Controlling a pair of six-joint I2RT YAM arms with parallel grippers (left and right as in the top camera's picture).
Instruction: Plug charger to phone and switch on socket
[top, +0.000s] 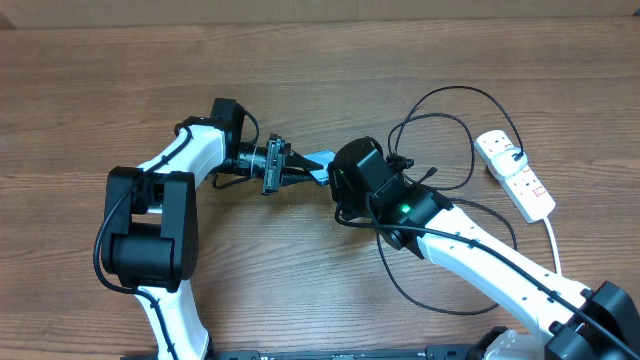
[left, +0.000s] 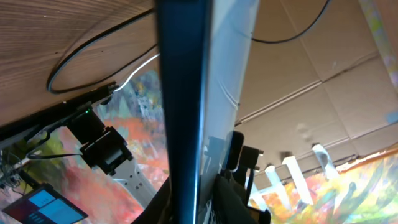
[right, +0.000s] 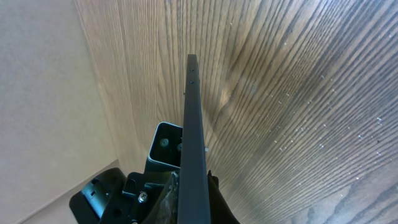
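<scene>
The phone (top: 321, 165) is held by both my grippers, so next my right gripper opens, leaves the phone to my left gripper, and grabs the charger's black plug (top: 430, 173).
The phone (top: 318, 160), blue screen lit, is held off the table between my two grippers. My left gripper (top: 296, 166) is shut on its left end. In the left wrist view the phone (left: 180, 93) runs edge-on between the jaws of that gripper (left: 193, 202). My right gripper (top: 328, 178) is shut on the other end, and the right wrist view shows the phone's dark edge (right: 193, 124) clamped in the gripper (right: 193, 190). The charger's black cable (top: 440, 130) loops on the table behind and under the right arm, and runs to the white socket (top: 515, 175) at far right.
The socket's white cord (top: 553, 240) trails toward the front right edge. More black cable (top: 400, 280) curls beneath the right forearm. The two arms' bases stand at the front left and front right of the wooden table (top: 80, 100).
</scene>
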